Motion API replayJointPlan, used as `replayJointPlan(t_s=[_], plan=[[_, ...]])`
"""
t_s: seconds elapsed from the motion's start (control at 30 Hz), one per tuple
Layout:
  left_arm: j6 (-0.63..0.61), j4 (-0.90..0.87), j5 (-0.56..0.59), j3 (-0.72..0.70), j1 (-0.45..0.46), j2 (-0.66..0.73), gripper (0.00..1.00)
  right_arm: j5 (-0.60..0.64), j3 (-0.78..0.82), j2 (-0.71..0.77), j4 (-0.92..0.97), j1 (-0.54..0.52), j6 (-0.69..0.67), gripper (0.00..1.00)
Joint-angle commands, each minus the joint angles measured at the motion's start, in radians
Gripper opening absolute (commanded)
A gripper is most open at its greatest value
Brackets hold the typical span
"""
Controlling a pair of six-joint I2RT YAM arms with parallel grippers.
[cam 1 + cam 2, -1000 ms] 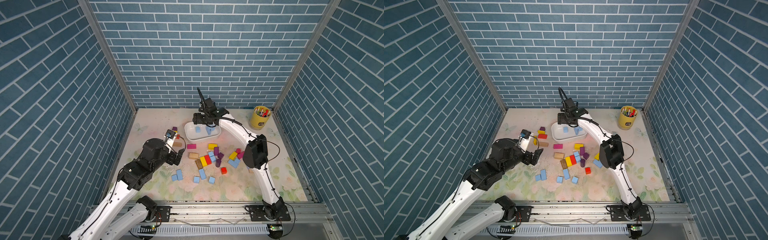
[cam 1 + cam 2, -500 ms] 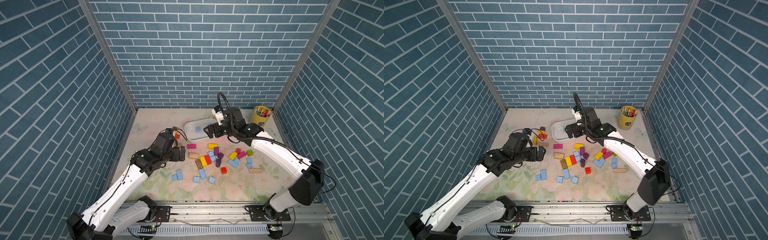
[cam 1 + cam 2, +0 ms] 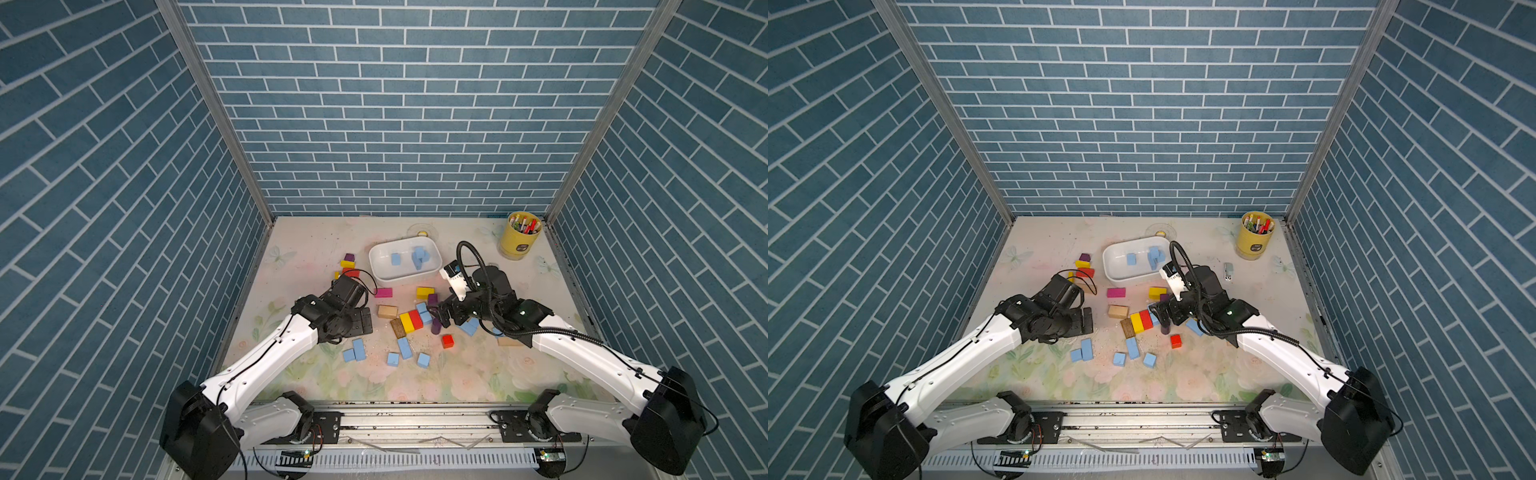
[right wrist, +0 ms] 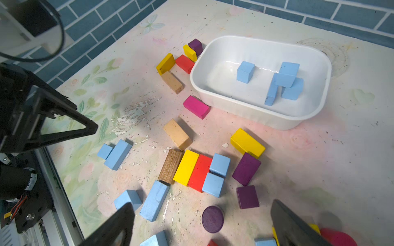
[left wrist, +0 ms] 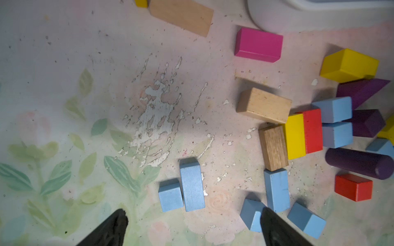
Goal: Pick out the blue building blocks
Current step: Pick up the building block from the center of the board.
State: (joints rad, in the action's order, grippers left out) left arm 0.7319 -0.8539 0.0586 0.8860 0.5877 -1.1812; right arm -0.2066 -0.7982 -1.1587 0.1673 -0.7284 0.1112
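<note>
The blue brick [image 3: 359, 350] next to the cube is a long way from my right gripper. Next, my left gripper grabs the brick by its far end [image 3: 357, 342] for the white bin.
Several blue building blocks [image 3: 359, 348] lie loose on the flowered table, and others [image 4: 285, 78] sit in the white bin [image 3: 376, 266]. My left gripper [image 3: 363, 322] hangs open just behind a blue brick [image 5: 191, 185] and cube [image 5: 170, 194]. In the left wrist view the left gripper [image 5: 193, 213] holds nothing. My right gripper [image 3: 440, 316] is open and empty over the mixed pile. In its wrist view the right gripper [image 4: 201, 206] straddles a purple cylinder [image 4: 212, 219], with two blue cubes [image 4: 219, 165] just beyond.
Yellow, red, purple, pink and tan blocks [image 3: 409, 321] mix with the blue ones. A small coloured group [image 3: 348, 266] lies left of the bin. A yellow cup of markers [image 3: 519, 245] stands at the back right. Brick-patterned walls close three sides.
My right arm swung from above the bin down to the block pile, and its jaws widened. My left gripper moved down, nearer the loose blue blocks.
</note>
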Motion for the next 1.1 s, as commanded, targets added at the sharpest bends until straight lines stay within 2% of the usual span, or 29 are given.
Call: replayJointPlan(t_s=[0.0, 0.17, 0.33, 0.63, 0.8, 1.07], plan=[[0.054, 0.024, 0.008, -0.019, 0.022, -0.042, 0.96, -0.039, 0.056, 0.054, -0.162, -0.002, -0.081, 0.99], [0.068, 0.056, 0.019, -0.028, 0.051, -0.129, 0.9, -0.043, 0.151, 0.101, -0.305, -0.001, -0.093, 0.99], [0.083, 0.095, 0.019, -0.036, 0.079, -0.202, 0.83, -0.007, 0.199, 0.126, -0.363, -0.002, -0.089, 0.99], [0.102, 0.147, 0.018, -0.056, 0.092, -0.293, 0.71, 0.015, 0.234, 0.141, -0.392, -0.002, -0.077, 0.99], [0.106, 0.174, 0.019, -0.077, 0.093, -0.318, 0.66, 0.015, 0.235, 0.138, -0.394, -0.002, -0.076, 0.99], [0.103, 0.203, 0.025, -0.087, 0.093, -0.349, 0.52, 0.022, 0.238, 0.131, -0.397, -0.002, -0.076, 0.99]])
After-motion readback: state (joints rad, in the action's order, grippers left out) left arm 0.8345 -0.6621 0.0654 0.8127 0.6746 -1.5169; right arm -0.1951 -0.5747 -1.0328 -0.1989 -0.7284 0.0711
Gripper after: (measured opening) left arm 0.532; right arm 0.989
